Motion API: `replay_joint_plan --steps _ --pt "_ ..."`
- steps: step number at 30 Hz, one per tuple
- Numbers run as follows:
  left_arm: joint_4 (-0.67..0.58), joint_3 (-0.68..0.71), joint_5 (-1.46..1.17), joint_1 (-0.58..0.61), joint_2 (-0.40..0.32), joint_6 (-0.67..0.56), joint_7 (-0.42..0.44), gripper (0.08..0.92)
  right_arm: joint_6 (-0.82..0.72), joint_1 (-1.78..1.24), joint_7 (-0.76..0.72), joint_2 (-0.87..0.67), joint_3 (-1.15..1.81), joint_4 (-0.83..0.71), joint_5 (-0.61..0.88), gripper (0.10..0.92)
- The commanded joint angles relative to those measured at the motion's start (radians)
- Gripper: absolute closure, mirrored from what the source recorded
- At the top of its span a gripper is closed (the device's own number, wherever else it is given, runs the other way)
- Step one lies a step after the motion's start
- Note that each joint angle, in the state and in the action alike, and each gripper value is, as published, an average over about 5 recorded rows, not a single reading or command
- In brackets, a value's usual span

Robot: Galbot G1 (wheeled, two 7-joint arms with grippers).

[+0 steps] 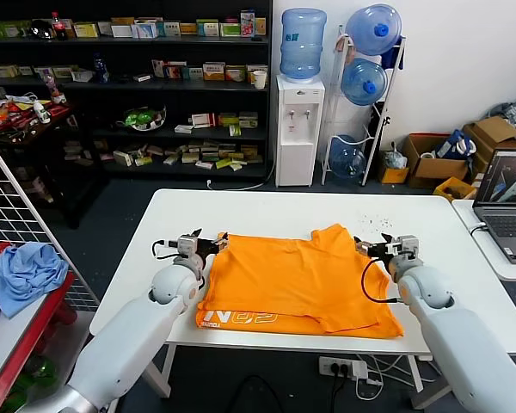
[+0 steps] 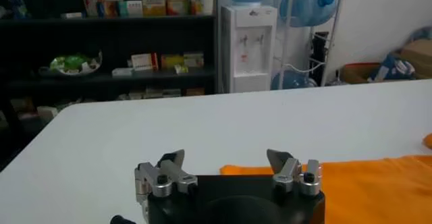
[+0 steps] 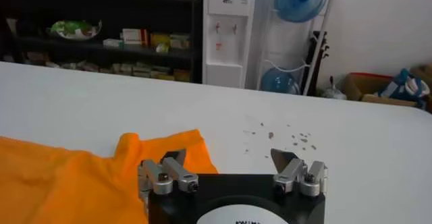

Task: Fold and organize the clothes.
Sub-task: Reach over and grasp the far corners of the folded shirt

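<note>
The orange T-shirt's far edge bunches up (image 1: 334, 231) near my right gripper. Next, my left gripper grabs the T-shirt's other far corner (image 1: 228, 239) and pulls that edge straight before folding.
The orange T-shirt (image 1: 297, 280) lies folded over on the white table (image 1: 275, 211), with white lettering showing along its near left edge. My left gripper (image 1: 208, 243) is open at the shirt's left far corner, just beside the cloth. My right gripper (image 1: 371, 249) is open at the shirt's right far edge. In the left wrist view the open left gripper (image 2: 226, 158) sits over the table with the shirt's edge (image 2: 378, 185) to one side. In the right wrist view the open right gripper (image 3: 229, 158) hovers at the shirt's corner (image 3: 169, 148). Neither holds anything.
A light blue cloth (image 1: 26, 271) lies on a red side table at the left beside a wire grid. A laptop (image 1: 507, 202) stands on a second table at the right. Shelves, a water dispenser (image 1: 298, 129) and bottles stand behind. Small dark specks (image 3: 283, 136) dot the table.
</note>
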Motion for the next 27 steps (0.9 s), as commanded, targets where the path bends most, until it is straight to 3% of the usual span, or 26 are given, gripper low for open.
replay_joint_plan --steps 1,8,13,21,27 --pt "0.328 0.039 0.075 -0.123 -0.152 -0.049 0.038 0.177 0.024 0.168 -0.062 0.136 -0.063 -0.311 -0.09 0.203" --pt "0.399 0.034 0.099 -0.133 -0.189 -0.05 0.044 0.177 0.058 0.186 -0.103 0.191 -0.057 -0.397 -0.148 0.231" --pt "0.405 0.034 0.095 -0.134 -0.185 -0.047 0.049 0.189 0.058 0.183 -0.116 0.201 -0.054 -0.407 -0.152 0.376" --pt "0.34 0.04 0.064 -0.117 -0.157 -0.04 0.061 0.397 0.084 0.178 -0.115 0.206 -0.047 -0.4 -0.166 0.601" --pt "0.226 0.043 0.046 -0.079 -0.101 -0.065 0.054 0.571 0.099 0.151 -0.073 0.182 -0.051 -0.302 -0.134 0.775"
